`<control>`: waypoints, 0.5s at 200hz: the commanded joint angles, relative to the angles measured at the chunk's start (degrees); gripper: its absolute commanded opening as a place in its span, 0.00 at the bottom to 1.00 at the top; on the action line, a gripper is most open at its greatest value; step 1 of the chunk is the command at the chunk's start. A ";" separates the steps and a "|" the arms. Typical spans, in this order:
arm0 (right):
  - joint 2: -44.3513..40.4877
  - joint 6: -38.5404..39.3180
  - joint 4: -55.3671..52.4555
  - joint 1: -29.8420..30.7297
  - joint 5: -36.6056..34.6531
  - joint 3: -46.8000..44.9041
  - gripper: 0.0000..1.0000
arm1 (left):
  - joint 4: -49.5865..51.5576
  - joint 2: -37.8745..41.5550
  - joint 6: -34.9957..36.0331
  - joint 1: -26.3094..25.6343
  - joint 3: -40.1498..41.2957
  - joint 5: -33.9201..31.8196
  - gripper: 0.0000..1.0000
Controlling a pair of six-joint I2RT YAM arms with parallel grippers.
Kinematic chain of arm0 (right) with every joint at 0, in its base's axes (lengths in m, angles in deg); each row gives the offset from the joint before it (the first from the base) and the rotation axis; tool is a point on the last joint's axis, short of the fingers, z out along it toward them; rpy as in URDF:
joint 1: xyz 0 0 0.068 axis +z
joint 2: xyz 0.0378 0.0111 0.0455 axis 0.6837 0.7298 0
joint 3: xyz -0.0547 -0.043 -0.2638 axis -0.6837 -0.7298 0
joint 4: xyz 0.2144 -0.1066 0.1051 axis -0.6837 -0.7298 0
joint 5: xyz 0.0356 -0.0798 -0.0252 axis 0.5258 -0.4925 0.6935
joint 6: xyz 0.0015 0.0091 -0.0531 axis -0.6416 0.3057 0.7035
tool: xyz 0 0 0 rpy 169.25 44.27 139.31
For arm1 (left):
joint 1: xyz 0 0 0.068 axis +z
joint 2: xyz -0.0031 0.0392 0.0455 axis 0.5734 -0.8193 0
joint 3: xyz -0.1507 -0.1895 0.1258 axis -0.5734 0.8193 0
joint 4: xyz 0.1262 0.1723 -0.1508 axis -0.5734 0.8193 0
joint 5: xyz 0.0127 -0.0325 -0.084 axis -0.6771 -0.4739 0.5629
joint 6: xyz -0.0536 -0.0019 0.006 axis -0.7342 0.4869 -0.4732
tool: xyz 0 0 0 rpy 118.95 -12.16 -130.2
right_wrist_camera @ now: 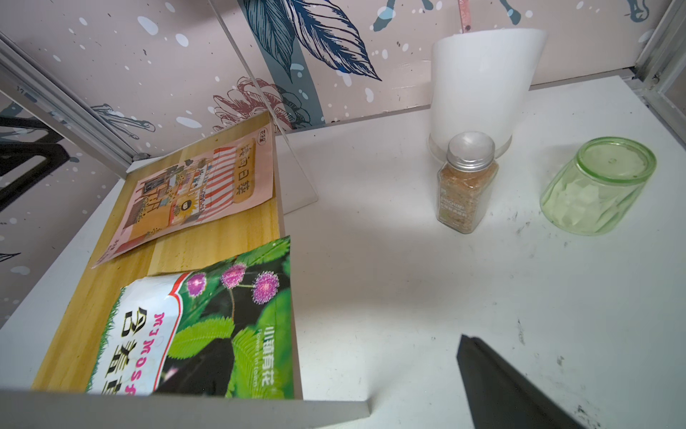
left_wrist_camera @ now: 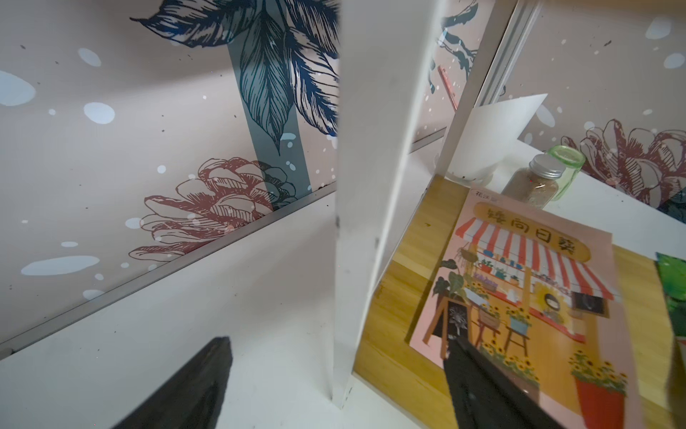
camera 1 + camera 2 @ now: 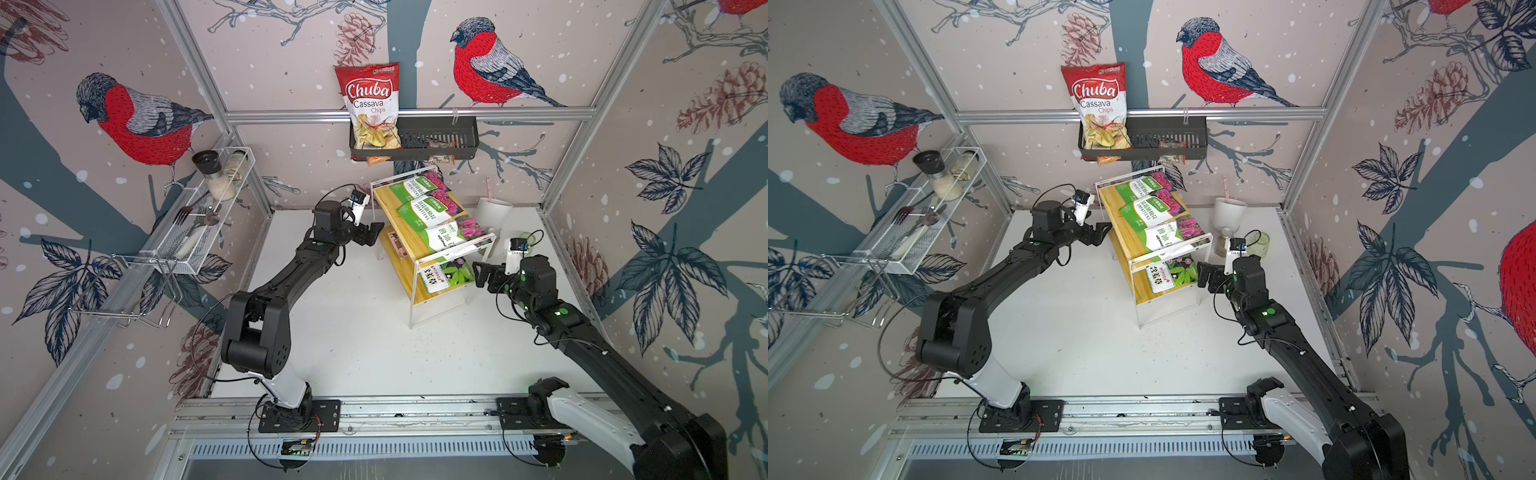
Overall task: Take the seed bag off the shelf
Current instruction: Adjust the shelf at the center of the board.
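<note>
I should back my left gripper off, because the shelf stands at a slant and its near end (image 3: 413, 292) sticks out toward the front. My right gripper should push that end (image 3: 470, 257) back square meanwhile.
The shelf (image 3: 395, 203) (image 3: 1121, 216) stands at the back middle of the table. Three green-and-pink seed bags (image 3: 428, 208) lie on its top pine board. On the lower board lie a pink seed bag (image 2: 519, 297) (image 1: 200, 193) and a green mimosa seed bag (image 1: 208, 327) (image 3: 446, 276). My left gripper (image 3: 372, 232) (image 2: 337, 371) is open at the shelf's left side, its jaws astride a white leg (image 2: 356, 260), one finger (image 2: 482, 390) over the pink bag's corner. Open and empty, my right gripper (image 3: 478, 274) (image 1: 339, 371) hovers beside the mimosa bag.
A black wall basket (image 3: 436, 137) with a red chips bag (image 3: 370, 104) hangs above the shelf. A white wire rack (image 3: 208, 212) is on the left wall. Right of the shelf stand a white cup (image 1: 482, 81), a spice jar (image 1: 466, 182) and a green glass (image 1: 597, 185).
</note>
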 commanded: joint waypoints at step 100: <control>3.58 -2.11 0.44 -2.86 1.45 0.98 1.00 | -6.75 2.65 -10.97 -0.05 2.55 12.44 0.83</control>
